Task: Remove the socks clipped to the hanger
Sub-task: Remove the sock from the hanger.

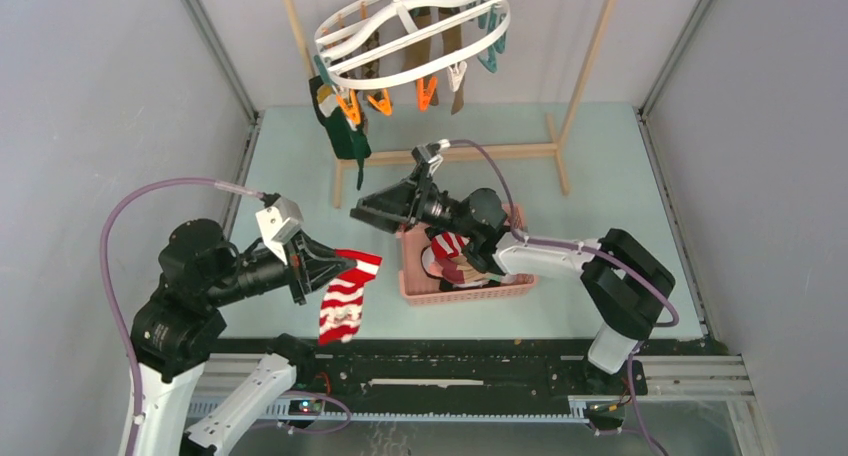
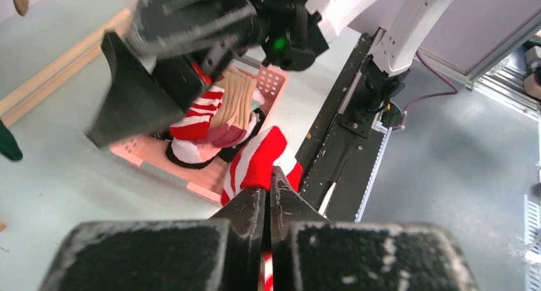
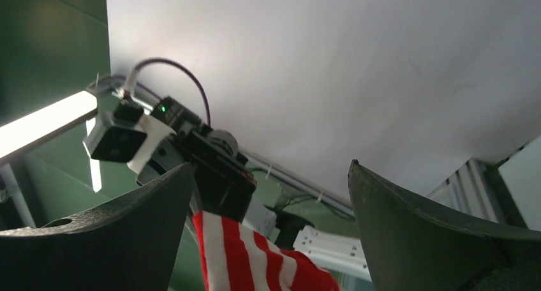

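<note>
I can see the striped sock's red edge (image 1: 365, 260) sticking out past my left gripper's fingers, so I keep moving my open right gripper toward that edge (image 1: 371, 262) and close it there.
The white oval hanger (image 1: 410, 26) hangs at the back with orange and teal clothespins. A dark green sock (image 1: 345, 136) stays clipped at its left and brown socks (image 1: 455, 51) hang further back. My left gripper (image 1: 345, 266) is shut on a red-and-white striped sock (image 1: 345, 301), which dangles left of the basket. In the left wrist view the jaws (image 2: 269, 182) pinch that sock (image 2: 265, 157). My right gripper (image 1: 370, 214) hovers open above the basket's left end, pointing at the left arm. Nothing lies between its wide fingers (image 3: 272, 165); the striped sock (image 3: 255, 259) shows beyond them.
A pink basket (image 1: 470, 291) on the table holds several socks (image 1: 450, 256), also seen in the left wrist view (image 2: 229, 106). The light wooden rack frame (image 1: 450, 154) stands behind it. Grey walls close both sides. A black rail (image 1: 450, 361) runs along the near edge.
</note>
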Robot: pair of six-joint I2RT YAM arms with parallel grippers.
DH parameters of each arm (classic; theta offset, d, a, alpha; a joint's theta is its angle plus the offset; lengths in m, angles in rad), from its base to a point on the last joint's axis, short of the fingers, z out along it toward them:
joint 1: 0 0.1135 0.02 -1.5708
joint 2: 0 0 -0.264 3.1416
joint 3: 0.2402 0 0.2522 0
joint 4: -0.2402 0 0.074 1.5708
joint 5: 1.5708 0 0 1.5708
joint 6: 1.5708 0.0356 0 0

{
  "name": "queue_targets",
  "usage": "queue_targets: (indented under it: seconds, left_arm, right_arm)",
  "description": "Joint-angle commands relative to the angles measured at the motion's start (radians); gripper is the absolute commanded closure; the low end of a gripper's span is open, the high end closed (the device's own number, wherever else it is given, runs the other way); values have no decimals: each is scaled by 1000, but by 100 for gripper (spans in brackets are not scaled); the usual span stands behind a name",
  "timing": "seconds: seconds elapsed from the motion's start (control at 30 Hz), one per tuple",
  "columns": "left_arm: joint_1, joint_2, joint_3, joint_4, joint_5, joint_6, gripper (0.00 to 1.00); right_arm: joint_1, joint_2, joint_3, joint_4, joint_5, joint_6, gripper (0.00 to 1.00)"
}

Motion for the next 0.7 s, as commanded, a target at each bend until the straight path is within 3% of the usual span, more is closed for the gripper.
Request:
queue_targets:
  seconds: [0.0, 0.3, 0.67]
  left_arm:
    - [-5, 31, 74, 21, -11, 49, 100]
    - [-5, 47, 92, 26, -52, 108, 100]
    - [-4, 68, 94, 72, -83, 136, 100]
  right_arm:
    - [48, 21, -6, 100, -121, -12, 0]
    - [79, -3, -109, 264, -185, 53, 7]
    - [89, 1, -131, 284, -164, 74, 28]
